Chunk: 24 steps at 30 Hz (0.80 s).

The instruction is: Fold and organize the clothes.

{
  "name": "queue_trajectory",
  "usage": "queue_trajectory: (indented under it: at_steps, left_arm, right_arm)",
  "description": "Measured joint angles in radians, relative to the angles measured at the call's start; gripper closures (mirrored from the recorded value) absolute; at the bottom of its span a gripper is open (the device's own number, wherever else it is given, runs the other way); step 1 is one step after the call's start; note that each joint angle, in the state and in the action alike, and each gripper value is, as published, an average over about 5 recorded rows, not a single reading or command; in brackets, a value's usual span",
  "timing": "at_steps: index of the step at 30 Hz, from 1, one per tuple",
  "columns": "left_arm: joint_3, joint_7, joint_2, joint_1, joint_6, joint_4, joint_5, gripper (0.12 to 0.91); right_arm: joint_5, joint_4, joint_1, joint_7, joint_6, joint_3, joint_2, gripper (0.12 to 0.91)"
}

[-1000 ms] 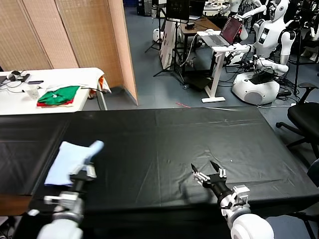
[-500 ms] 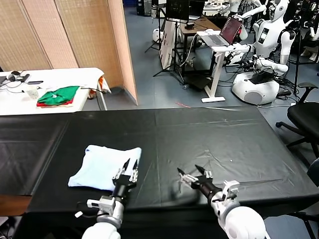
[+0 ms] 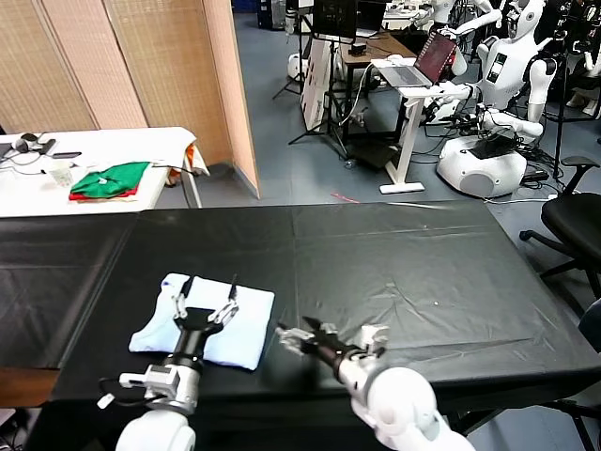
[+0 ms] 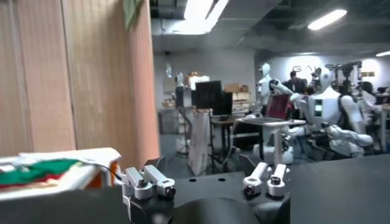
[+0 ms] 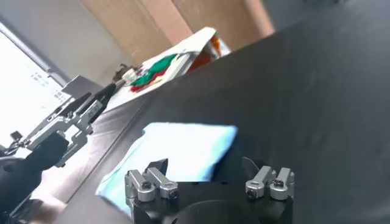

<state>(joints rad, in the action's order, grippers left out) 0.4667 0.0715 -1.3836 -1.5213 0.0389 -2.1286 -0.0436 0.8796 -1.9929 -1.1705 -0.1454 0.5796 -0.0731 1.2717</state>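
Observation:
My right gripper is facing the edge (image 3: 263, 336) of the folded T-shirt (image 3: 237, 325), which lies slanted, off the table's middle. It should pinch that edge and drag the T-shirt square toward the middle.
The clothes are one pale blue T-shirt (image 3: 246, 324), lying folded in a flat rectangle near the front left of the black table (image 3: 423, 272). My left gripper (image 3: 207, 293) hangs open right over the shirt, with nothing between its fingers. In the left wrist view this gripper (image 4: 201, 164) faces out into the room and the shirt is out of view. My right gripper (image 3: 305, 335) is open and empty, low over the table just right of the shirt. The right wrist view shows the shirt (image 5: 177, 149) just beyond its open gripper (image 5: 204, 167), with the left gripper (image 5: 79, 115) above the shirt's far side.
A white side table (image 3: 38, 188) at the back left carries green-and-red folded garments (image 3: 110, 180). A wooden screen (image 3: 141, 66) stands behind it. Beyond the table are a laptop stand (image 3: 413, 85) and other robots (image 3: 498, 103). An office chair (image 3: 573, 225) sits at the right.
My left gripper opened and let go of the shirt, which was laid over to the right and now lies flat and folded. My right gripper slid left toward the shirt.

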Motion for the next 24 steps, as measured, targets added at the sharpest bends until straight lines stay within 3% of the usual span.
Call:
queue_trajectory:
  at_steps: [6, 12, 15, 22, 24]
  left_arm:
    - [0.021, 0.000, -0.001, -0.019, -0.010, -0.006, 0.026, 0.123]
    - [0.044, 0.000, -0.001, -0.031, -0.019, -0.012, 0.029, 0.123]
    - [0.052, 0.000, -0.001, -0.037, -0.024, -0.014, 0.030, 0.123]
    - [0.061, 0.002, -0.009, -0.044, -0.033, -0.017, 0.033, 0.123]
    - [0.063, 0.003, -0.011, -0.044, -0.034, -0.015, 0.032, 0.123]
  right_arm:
    - [0.005, 0.082, 0.032, 0.003, -0.003, 0.043, 0.056, 0.121]
    - [0.004, 0.139, 0.040, 0.018, -0.008, 0.054, 0.079, 0.233]
    - [-0.002, 0.159, 0.046, 0.023, -0.012, 0.055, 0.086, 0.337]
    - [-0.024, 0.155, 0.039, 0.016, -0.004, 0.043, 0.090, 0.756]
    - [-0.029, 0.139, 0.031, 0.007, 0.017, 0.027, 0.084, 0.833]
